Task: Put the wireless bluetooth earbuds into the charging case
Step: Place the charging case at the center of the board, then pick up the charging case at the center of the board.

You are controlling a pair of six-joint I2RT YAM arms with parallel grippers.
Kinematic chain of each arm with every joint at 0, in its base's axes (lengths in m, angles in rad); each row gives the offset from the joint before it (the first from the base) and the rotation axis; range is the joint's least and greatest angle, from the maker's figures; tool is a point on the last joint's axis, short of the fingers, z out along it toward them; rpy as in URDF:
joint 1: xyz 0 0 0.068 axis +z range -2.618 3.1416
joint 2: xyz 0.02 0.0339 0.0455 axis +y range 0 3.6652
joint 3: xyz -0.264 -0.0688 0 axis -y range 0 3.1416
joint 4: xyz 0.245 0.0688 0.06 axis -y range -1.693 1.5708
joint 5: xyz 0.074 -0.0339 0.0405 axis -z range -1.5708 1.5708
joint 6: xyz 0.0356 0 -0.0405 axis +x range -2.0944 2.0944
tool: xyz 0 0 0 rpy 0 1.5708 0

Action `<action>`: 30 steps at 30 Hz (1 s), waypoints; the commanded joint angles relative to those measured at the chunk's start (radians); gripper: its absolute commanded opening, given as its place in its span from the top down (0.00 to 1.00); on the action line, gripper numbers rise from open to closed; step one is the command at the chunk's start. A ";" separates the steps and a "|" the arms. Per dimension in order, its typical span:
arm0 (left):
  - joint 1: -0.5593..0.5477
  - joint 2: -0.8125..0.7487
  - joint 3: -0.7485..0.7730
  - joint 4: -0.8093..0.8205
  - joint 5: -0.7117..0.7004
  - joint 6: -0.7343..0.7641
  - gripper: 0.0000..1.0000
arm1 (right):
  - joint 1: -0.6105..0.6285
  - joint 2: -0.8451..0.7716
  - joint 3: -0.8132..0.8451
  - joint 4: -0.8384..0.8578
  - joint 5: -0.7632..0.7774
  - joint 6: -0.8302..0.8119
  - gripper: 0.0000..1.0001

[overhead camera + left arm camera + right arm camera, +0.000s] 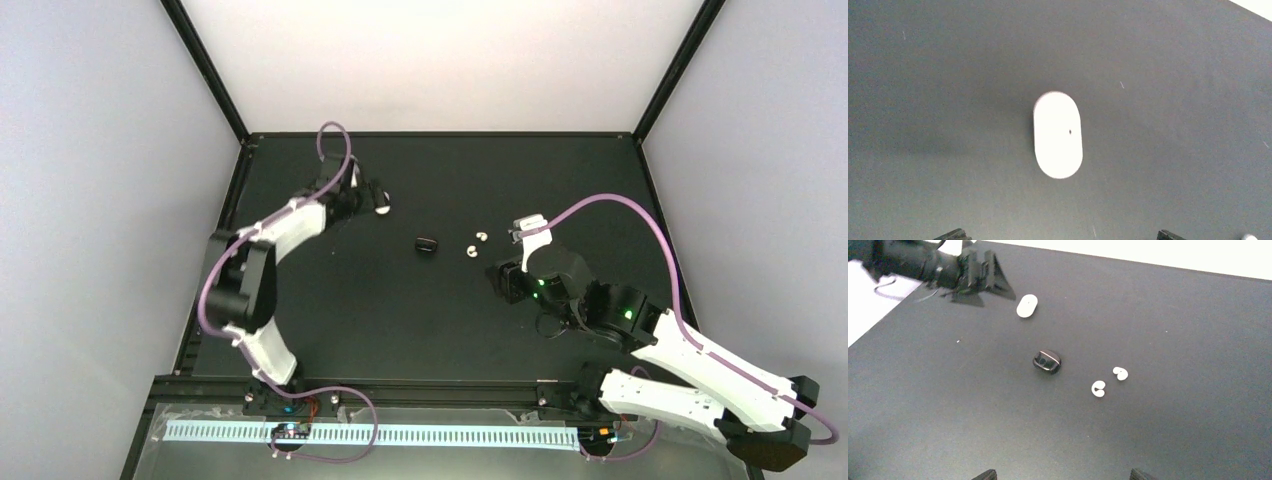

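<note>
My left gripper keeps moving forward, its open fingers lined up with the white charging case's narrow width (1058,135), until they straddle its long sides (1036,134), then close.
A closed white oval charging case (1057,134) lies flat on the black table, just ahead of my left gripper (1062,236), which is open and empty; the case also shows in the top view (382,208). Two glossy white earbuds (1098,388) (1120,373) lie side by side mid-table, also seen from above (467,252) (481,237). A small black rounded object (1047,361) sits to their left (427,244); I cannot tell if it is a case or holds the black pair. My right gripper (1064,475) is open and empty, well short of the earbuds.
The black table top (400,320) ends at a raised frame, with white walls beyond. The left arm (285,228) reaches to the far left part. The right arm (600,310) lies across the near right. The left gripper (973,275) shows at the top left of the right wrist view.
</note>
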 commanded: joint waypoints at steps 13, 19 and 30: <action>0.012 0.460 0.601 -0.371 -0.064 0.145 0.05 | -0.002 0.011 0.028 -0.020 0.033 -0.026 0.31; -0.023 0.568 0.728 -0.453 -0.160 0.188 0.16 | -0.002 0.018 0.053 -0.045 0.043 -0.022 0.31; -0.032 0.665 0.832 -0.532 -0.210 0.215 0.41 | -0.002 0.017 0.078 -0.068 0.056 -0.015 0.31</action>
